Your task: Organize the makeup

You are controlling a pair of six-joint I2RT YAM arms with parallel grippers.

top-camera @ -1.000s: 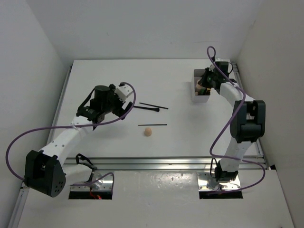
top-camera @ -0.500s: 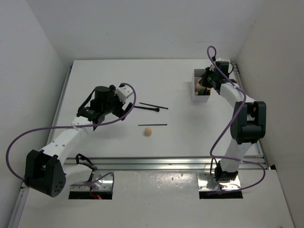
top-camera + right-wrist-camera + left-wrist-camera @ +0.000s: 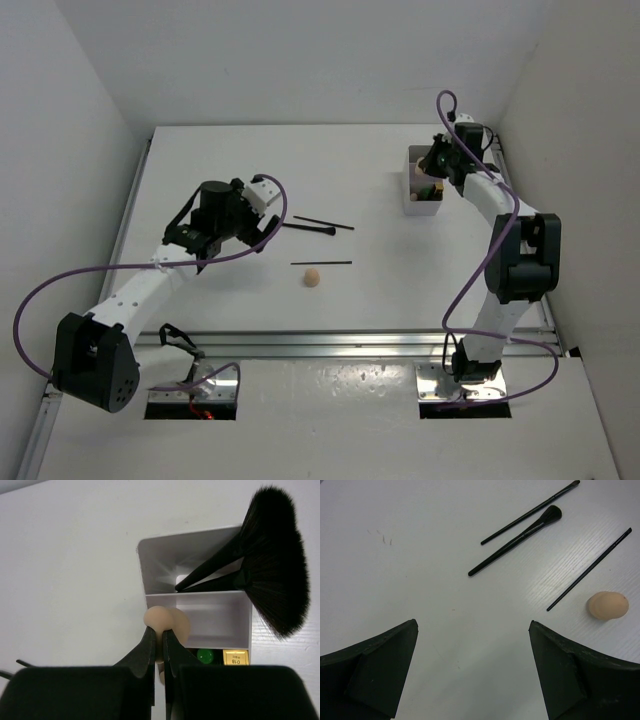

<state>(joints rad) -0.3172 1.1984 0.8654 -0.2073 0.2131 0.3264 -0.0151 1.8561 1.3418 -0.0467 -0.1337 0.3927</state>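
Observation:
The peach sponge [image 3: 167,620] hangs above the empty middle compartment [image 3: 217,616], clear of the brushes. My right gripper should next move down until the sponge is inside, then let it go.
My right gripper [image 3: 160,635] is shut on a peach egg-shaped sponge [image 3: 169,621] and holds it over the empty middle compartment of the white three-compartment box [image 3: 197,594]. Two black fluffy brushes [image 3: 272,560] lean in the far compartment. A green tube cap [image 3: 205,656] and a gold-labelled lipstick [image 3: 236,657] show in the near one. On the table lie a second peach sponge [image 3: 607,605], a thin pencil [image 3: 590,570], a fluffy-headed brush [image 3: 517,540] and a thin brush [image 3: 530,514]. My left gripper [image 3: 473,625] is open and empty, to the left of them.
In the top view the box [image 3: 411,203] stands at the back right under my right gripper [image 3: 437,165]. The loose sponge [image 3: 313,276] and pencil [image 3: 320,263] lie mid-table, right of my left gripper [image 3: 258,232]. White walls close in three sides.
My right gripper has shifted slightly back and right over the box with the sponge in it. The left arm has barely moved.

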